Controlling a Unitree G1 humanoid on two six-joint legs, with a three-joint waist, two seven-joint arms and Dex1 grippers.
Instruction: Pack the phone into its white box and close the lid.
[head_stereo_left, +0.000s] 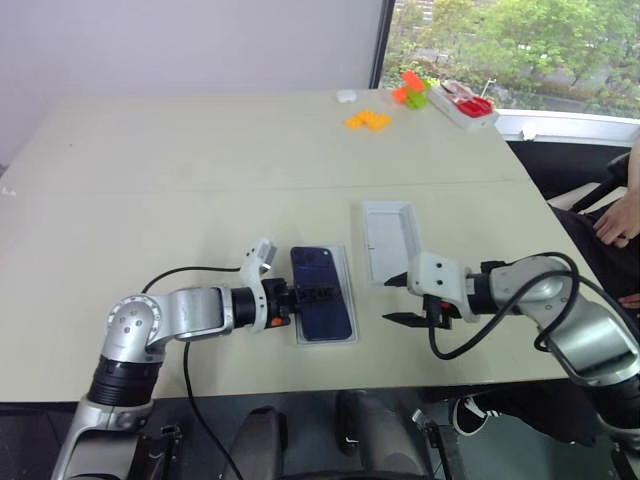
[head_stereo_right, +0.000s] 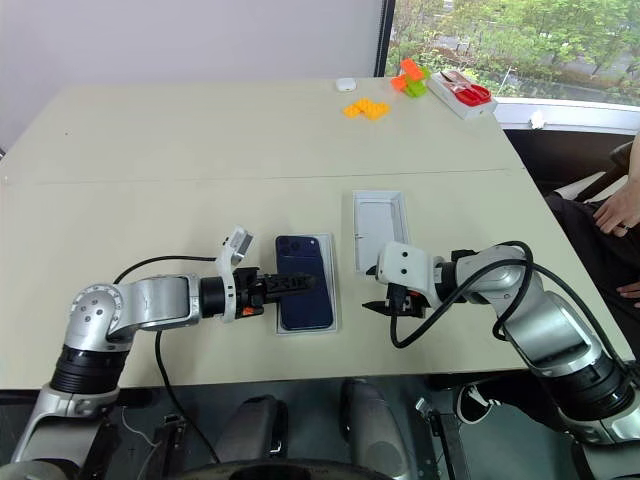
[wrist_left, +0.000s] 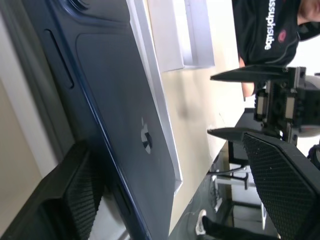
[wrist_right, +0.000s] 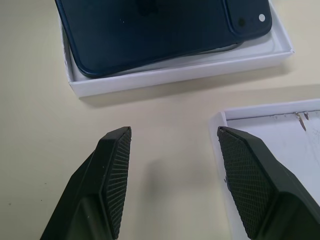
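Observation:
My left gripper needs to pull clear before my right gripper takes the lid (head_stereo_left: 390, 240), as my left gripper's finger sits inside the white box along the phone's edge (wrist_left: 111, 162).
The dark navy phone (head_stereo_left: 330, 312) lies back up in the white box (head_stereo_left: 351, 300) near the table's front edge, sitting slightly askew in it in the right wrist view. My left gripper (head_stereo_left: 312, 294) reaches over the phone's left side, open, its fingers (wrist_left: 75, 195) spread wide with the phone's long edge between them. The lid (head_stereo_left: 390, 238) lies just right of the box with its plain white inside facing up. Beside the lid's near end, my right gripper (head_stereo_left: 390, 299) stands open above bare table, nothing between its fingers (wrist_right: 115, 170).
A red-and-white tray (head_stereo_left: 465, 103) with coloured blocks, loose orange blocks (head_stereo_left: 367, 121) and a small white object (head_stereo_left: 346, 96) sit at the table's far right. A person's hand (head_stereo_left: 618, 222) rests past the right edge. The front edge runs close below both grippers.

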